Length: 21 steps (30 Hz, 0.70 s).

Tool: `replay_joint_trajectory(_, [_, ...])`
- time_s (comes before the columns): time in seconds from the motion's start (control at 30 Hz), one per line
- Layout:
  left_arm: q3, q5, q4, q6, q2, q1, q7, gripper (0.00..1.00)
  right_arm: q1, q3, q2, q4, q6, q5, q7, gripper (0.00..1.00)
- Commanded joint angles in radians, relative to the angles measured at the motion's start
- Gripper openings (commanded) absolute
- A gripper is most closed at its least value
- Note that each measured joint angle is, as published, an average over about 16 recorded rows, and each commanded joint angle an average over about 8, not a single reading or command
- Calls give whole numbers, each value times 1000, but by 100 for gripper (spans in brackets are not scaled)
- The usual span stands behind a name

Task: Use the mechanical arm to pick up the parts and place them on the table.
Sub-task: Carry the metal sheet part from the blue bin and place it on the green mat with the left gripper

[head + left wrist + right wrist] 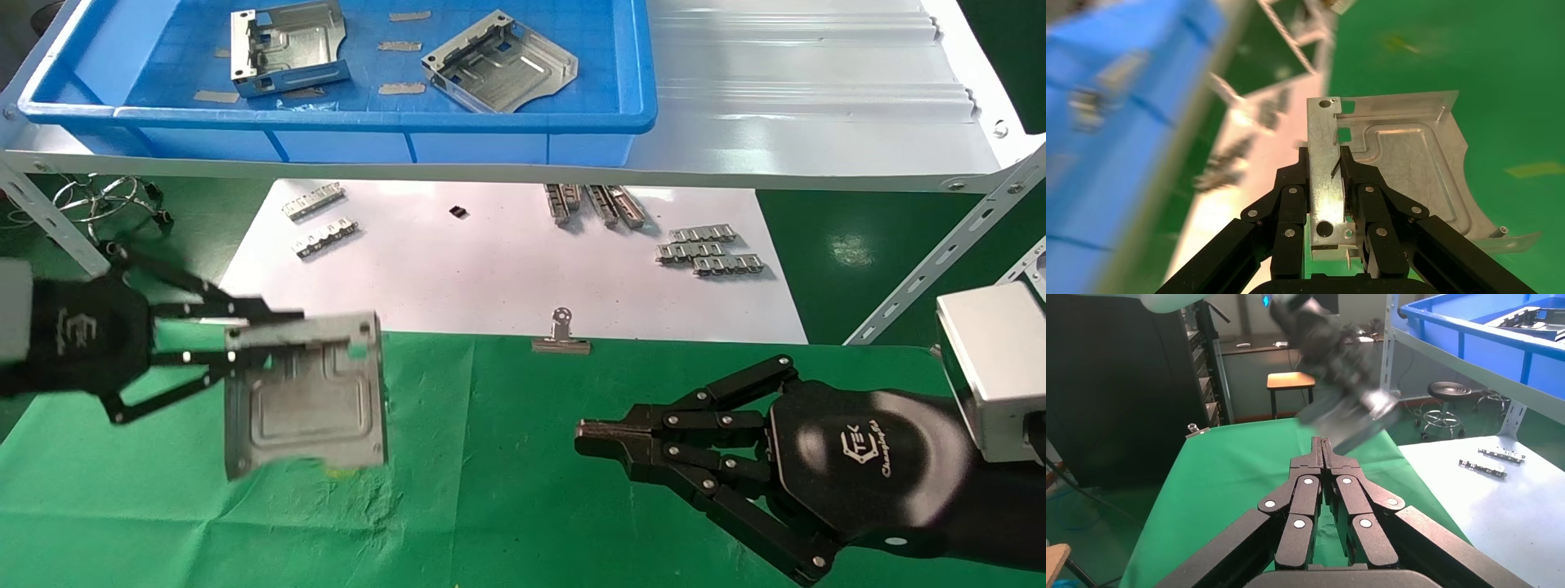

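The robot's left hand is holding the silver part by its folded rim [338,329] over clear green cloth [324,493], so it should keep going down until the part lies flat there.
My left gripper [245,339] is shut on the folded rim of a shiny silver sheet-metal part [315,404] and holds it above the left side of the green table [507,490]. In the left wrist view the fingers [1352,177] pinch the part's rim [1327,159], with the plate [1413,165] hanging over green cloth. Two more parts [286,45] [500,61] lie in the blue tray [409,121] on the shelf. My right gripper [592,437] is shut and empty, high over the table's right side; it shows in the right wrist view [1322,444].
A white ribbed shelf [809,106] holds the blue tray. Below it a white paper sheet [507,261] carries several small toothed strips [709,251] [325,219]. A silver binder clip [561,335] sits at the cloth's far edge. A shelf brace [940,261] slants at right.
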Motion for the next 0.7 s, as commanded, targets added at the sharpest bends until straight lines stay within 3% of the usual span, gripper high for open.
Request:
replay_joint_trajectory(0.03, [46, -15, -52, -4, -30, 29, 19, 0, 0, 0, 0, 0, 0, 0, 0, 0])
replay_joint_trajectory(0.33, [188, 27, 5, -18, 23, 62, 125, 0, 0, 0, 0, 0, 0, 0, 0, 0])
replay_joint_trajectory(0.7, [226, 79, 225, -81, 124, 53, 267, 0, 0, 0, 0, 0, 0, 0, 0, 0])
